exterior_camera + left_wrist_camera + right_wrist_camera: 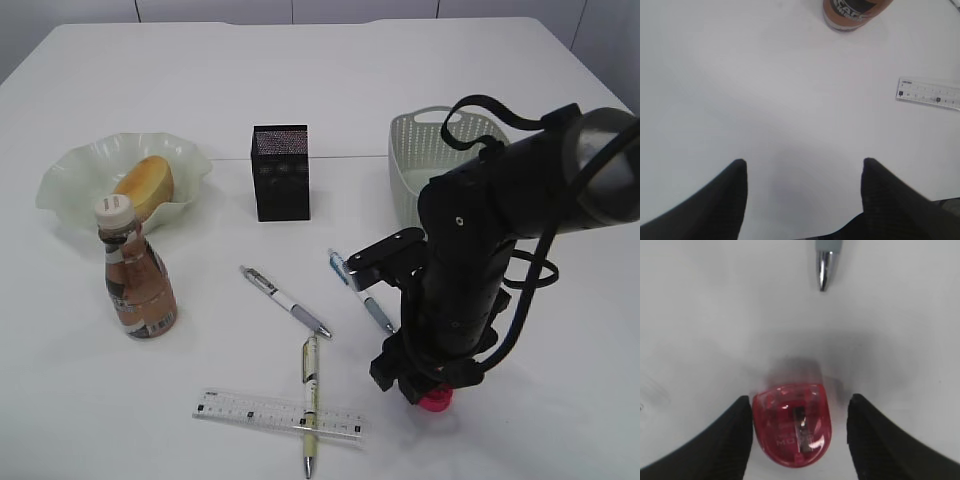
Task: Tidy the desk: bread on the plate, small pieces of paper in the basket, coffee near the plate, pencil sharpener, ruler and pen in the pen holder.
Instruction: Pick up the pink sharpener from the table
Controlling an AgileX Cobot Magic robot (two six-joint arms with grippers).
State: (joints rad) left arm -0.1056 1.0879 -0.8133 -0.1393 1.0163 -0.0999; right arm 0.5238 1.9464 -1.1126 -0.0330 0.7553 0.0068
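I expect the pencil sharpener [436, 399] to sink fully below the pen holder's rim when I drop it in, because it is small next to the tall black pen holder [282, 173].
My right gripper [425, 385] is down at the table near the front, open, with its fingers on either side of the red pencil sharpener [792, 425] [436, 402]. The left finger sits close against the sharpener and a gap shows at the right finger. My left gripper [804, 161] hangs open over bare table, holding nothing. Bread [145, 186] lies on the wavy plate [70, 185], and the coffee bottle [137, 275] stands upright in front of it. The clear ruler [278, 416] lies under a yellowish pen [310, 405]. No small pieces of paper are in view.
The black pen holder [281, 172] stands mid-table, and the pale basket [415, 150] stands behind my right arm. A white pen [286, 301] and a blue pen [360, 290] lie between them and the ruler; a pen tip [825, 265] points toward the sharpener.
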